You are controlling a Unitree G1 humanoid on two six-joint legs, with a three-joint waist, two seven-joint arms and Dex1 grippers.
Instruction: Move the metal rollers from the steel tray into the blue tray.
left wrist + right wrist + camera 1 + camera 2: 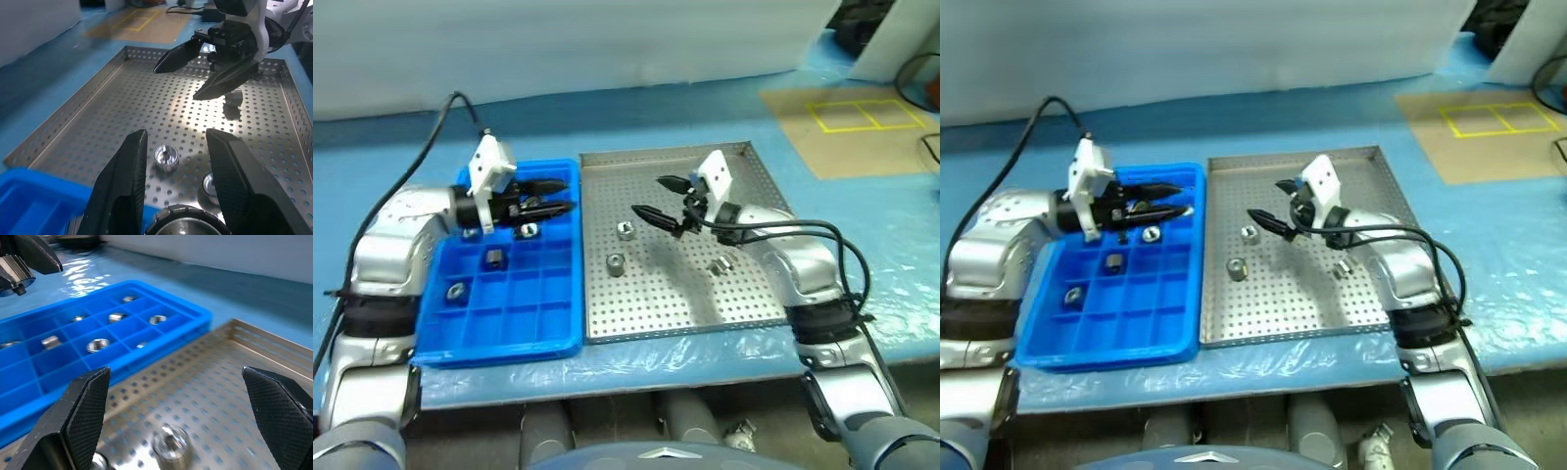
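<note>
The robot's left gripper has the metal roller [188,226] between its fingers and should keep moving toward the blue tray's empty near compartments [482,320], then let go low inside one of them.
My left gripper [548,199] hangs above the far right corner of the blue tray [563,294], shut on a metal roller [188,224] that sits low between its fingers. Several more metal rollers [528,231] lie in separate compartments of the blue tray. The steel tray [734,157] lies just to the right, with three rollers on its dotted floor: two at the left [626,230] [616,262] and one on its side near the middle [721,263]. My right gripper [651,196] hovers open over the steel tray, pointing left, just above the upper left roller [170,445].
The two trays sit side by side on a pale blue table sheet [862,245]. A brown cardboard sheet with yellow squares [852,117] lies at the far right. A black cable [431,147] arcs up from my left wrist.
</note>
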